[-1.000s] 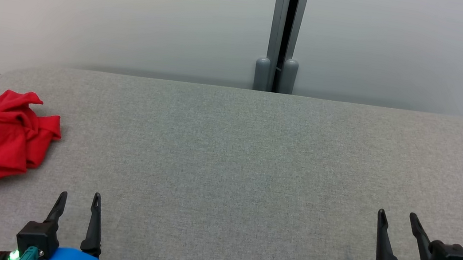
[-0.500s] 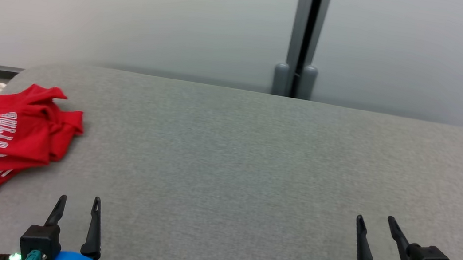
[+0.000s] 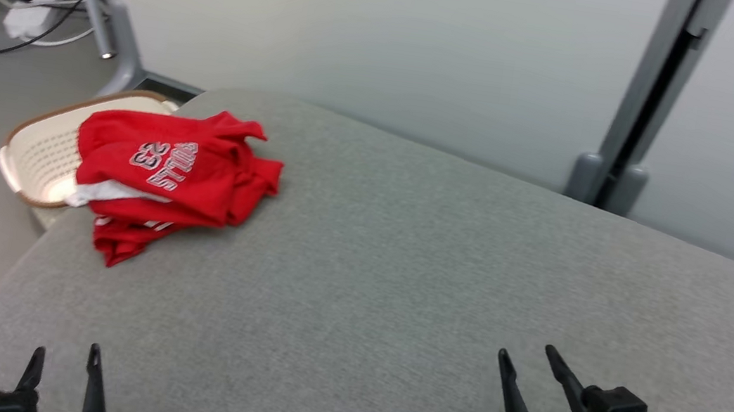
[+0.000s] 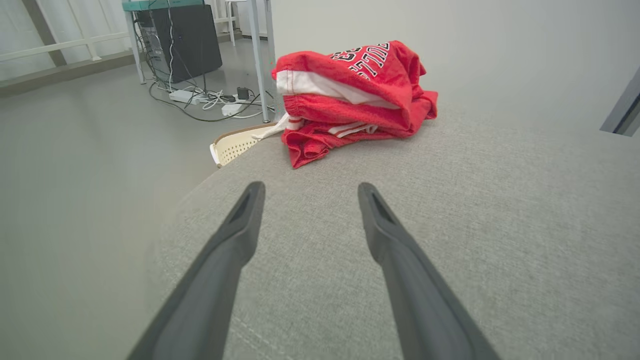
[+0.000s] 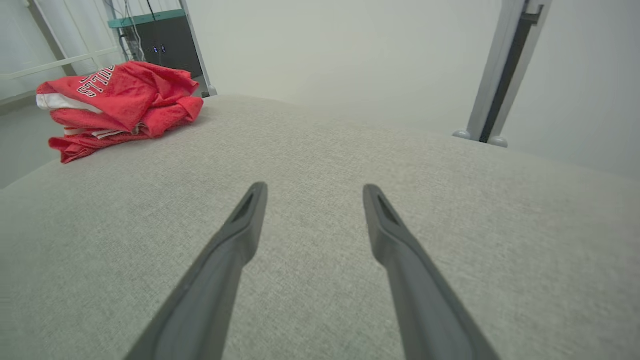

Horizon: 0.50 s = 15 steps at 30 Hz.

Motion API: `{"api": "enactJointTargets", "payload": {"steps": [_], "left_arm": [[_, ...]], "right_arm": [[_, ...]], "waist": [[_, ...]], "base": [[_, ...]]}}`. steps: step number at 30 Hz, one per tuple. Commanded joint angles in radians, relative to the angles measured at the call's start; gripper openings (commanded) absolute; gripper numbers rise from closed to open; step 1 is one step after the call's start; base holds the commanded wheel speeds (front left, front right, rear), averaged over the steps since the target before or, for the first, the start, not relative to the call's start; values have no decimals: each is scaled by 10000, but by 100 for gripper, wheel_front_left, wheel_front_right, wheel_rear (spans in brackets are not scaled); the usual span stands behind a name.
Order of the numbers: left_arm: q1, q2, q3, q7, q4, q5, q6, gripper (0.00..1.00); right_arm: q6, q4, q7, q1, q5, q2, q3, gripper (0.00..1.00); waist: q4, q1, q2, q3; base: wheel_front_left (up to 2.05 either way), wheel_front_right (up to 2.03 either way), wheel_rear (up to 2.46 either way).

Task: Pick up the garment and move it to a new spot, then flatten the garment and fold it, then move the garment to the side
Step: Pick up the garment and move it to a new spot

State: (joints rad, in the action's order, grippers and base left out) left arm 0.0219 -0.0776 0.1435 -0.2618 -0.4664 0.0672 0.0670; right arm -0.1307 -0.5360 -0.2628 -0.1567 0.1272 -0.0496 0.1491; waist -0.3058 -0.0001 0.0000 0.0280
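My gripper will lift the garment (image 3: 162, 158), and it should come off alone and uncover another red garment, because a striped red layer (image 3: 131, 233) sticks out beneath it.
A pile of at least two red garments (image 3: 165, 179) with white lettering lies bunched at the far left corner of the grey fabric surface (image 3: 400, 274), part of it hanging over a basket. It also appears ahead in the left wrist view (image 4: 355, 95) and far left in the right wrist view (image 5: 120, 102). My left gripper (image 3: 65, 358) is open at the bottom left, well short of the pile, nothing between its fingers (image 4: 235, 240). My right gripper (image 3: 528, 358) is open at the lower right, far from the pile, holding nothing.
A cream woven basket (image 3: 40, 156) with a brown rim stands on the floor beside the surface's left edge. Cables and a power strip (image 3: 17, 11) lie on the floor beyond, near a metal table leg (image 3: 102, 8). A grey post (image 3: 632, 127) rises behind the surface.
The head camera has turned left, bringing the pile, basket and floor into fuller view. Both grippers stay open with nothing in them; the pile has not moved.
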Motion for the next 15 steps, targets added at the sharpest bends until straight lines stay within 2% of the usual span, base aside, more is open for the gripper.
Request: {"api": "enactJointTargets", "payload": {"steps": [1,7,15], "left_arm": [[93,-41,64,-48,52,22,-37,100],[276,-37,528,-48,105,78,-2,100],[-379,-7,884,-48,80,371,275,100]], "right_arm": [[-1,-35,-31,-88,79,-21,74,100],[-1,-116,-31,-258,176,-29,475,100],[-1,-102,-30,-346,-105,-29,455,100]], "waist": [[-315,1,0,-204],[-777,1,0,-264],[-648,1,0,-651]], "base": [[0,0,0],[0,0,0],[0,0,0]]}}
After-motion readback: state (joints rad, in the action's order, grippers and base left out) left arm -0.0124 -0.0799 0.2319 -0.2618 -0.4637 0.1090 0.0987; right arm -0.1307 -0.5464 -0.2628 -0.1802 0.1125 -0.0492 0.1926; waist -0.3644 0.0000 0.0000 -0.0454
